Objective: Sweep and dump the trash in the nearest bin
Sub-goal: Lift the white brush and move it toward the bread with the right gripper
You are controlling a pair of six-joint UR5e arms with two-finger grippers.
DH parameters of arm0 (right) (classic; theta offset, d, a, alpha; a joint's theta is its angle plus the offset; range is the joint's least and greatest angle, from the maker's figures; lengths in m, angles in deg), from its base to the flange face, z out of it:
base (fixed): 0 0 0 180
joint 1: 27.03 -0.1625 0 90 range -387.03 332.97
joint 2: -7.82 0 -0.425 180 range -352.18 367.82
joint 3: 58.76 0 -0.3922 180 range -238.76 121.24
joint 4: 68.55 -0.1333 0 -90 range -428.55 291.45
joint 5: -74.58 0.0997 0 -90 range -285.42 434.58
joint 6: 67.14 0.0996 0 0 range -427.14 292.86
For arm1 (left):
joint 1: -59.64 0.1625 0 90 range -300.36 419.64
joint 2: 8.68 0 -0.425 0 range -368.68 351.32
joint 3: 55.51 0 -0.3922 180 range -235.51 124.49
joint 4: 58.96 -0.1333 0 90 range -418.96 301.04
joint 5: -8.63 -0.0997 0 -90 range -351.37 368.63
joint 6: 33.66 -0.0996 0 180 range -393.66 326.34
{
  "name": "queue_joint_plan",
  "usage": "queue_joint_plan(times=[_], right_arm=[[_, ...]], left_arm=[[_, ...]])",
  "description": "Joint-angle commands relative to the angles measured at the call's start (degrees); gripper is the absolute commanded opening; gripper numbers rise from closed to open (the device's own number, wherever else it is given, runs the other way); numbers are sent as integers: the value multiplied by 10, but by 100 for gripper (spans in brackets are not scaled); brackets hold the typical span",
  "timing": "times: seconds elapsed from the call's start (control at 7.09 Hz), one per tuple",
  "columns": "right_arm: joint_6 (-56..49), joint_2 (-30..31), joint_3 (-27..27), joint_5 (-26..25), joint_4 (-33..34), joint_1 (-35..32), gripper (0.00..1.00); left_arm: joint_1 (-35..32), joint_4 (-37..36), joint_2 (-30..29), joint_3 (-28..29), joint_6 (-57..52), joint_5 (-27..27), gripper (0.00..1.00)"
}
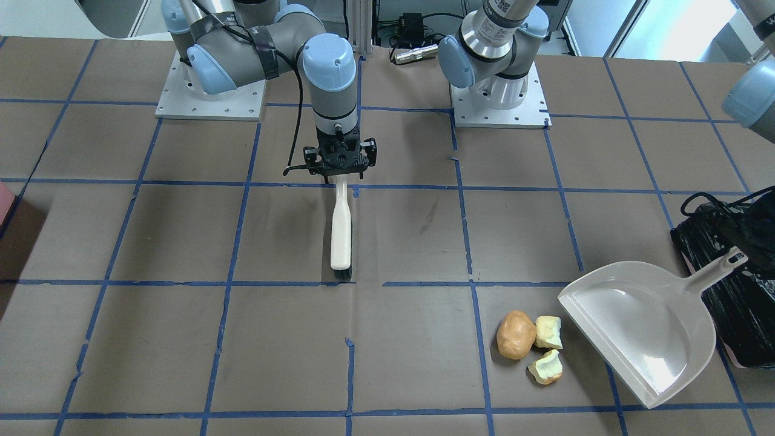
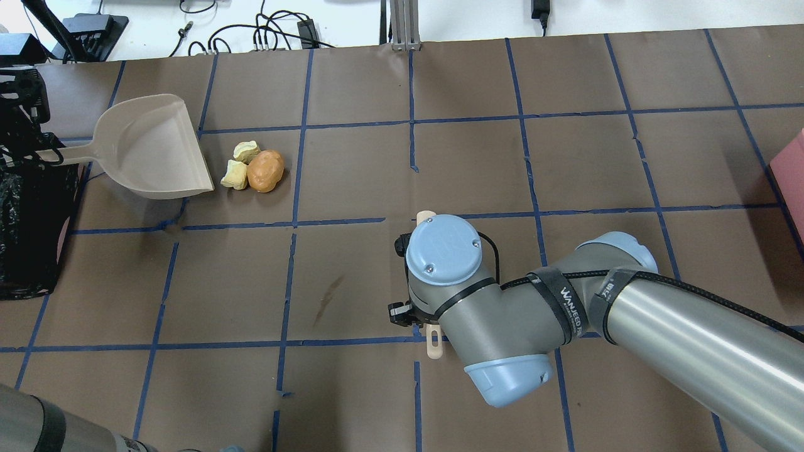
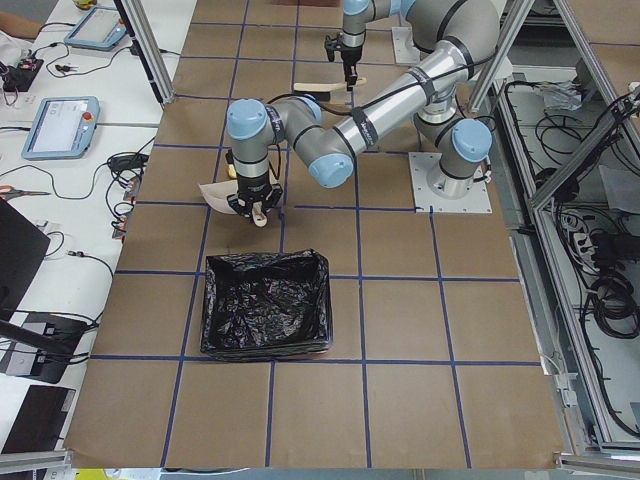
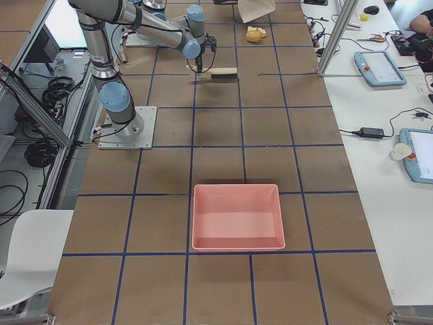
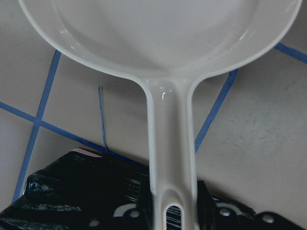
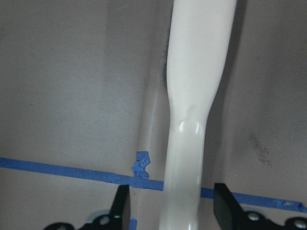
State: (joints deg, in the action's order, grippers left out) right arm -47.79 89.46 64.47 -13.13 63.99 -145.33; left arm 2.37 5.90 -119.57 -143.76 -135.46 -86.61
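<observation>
I expect all the trash [image 1: 517, 335] to gather together inside the dustpan when I sweep with the brush, because the trash is bunched up beside the dustpan's wide opening [image 1: 604, 353].
The trash lies on the table: a brownish-orange lump [image 1: 516, 334] and two pale yellow-green chunks [image 1: 548, 332] [image 1: 547, 367], right in front of the mouth of a beige dustpan [image 1: 636, 327]. My left gripper [image 5: 173, 194] is shut on the dustpan's handle, above the black-bagged bin [image 1: 742, 309]. My right gripper [image 6: 172, 194] is open, its fingers on either side of the handle of a cream brush [image 1: 341, 236] without touching it. The brush lies flat, well away from the trash. In the overhead view the trash [image 2: 266, 170] sits just right of the dustpan [image 2: 151, 147].
A pink tray [image 4: 237, 217] without a bag stands at the table's end on my right. The bin [image 3: 265, 315] stands at the end on my left. Blue tape lines grid the brown table [image 2: 352, 157].
</observation>
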Motion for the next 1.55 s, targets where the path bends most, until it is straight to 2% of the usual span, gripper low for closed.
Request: queue_joint_plan(times=[0.0,0.42,0.56,0.71,0.85,0.99,1.27,1.41], right_arm=[[0,-1,0,0,1,1,7],[-11,4,-21,-6,0,6,2],[-15,-2,-54,-9,-5,8,1],[-3,-1,-88,-10,-40,8,1],[32,1,-118,-10,-90,7,1],[64,0,-136,-10,-108,7,1],[159,2,-152,-5,-117,7,1],[229,-11,-177,-3,-126,6,1]], left_arm=[[0,0,-12,0,-40,1,0],[2,-2,-27,8,-70,3,0],[2,-2,-28,8,-71,3,0],[4,-2,-30,5,-76,5,0],[12,-1,-36,7,-89,6,0],[13,0,-40,9,-96,7,0],[13,7,-46,-2,-97,22,0],[13,8,-55,5,-101,23,0]])
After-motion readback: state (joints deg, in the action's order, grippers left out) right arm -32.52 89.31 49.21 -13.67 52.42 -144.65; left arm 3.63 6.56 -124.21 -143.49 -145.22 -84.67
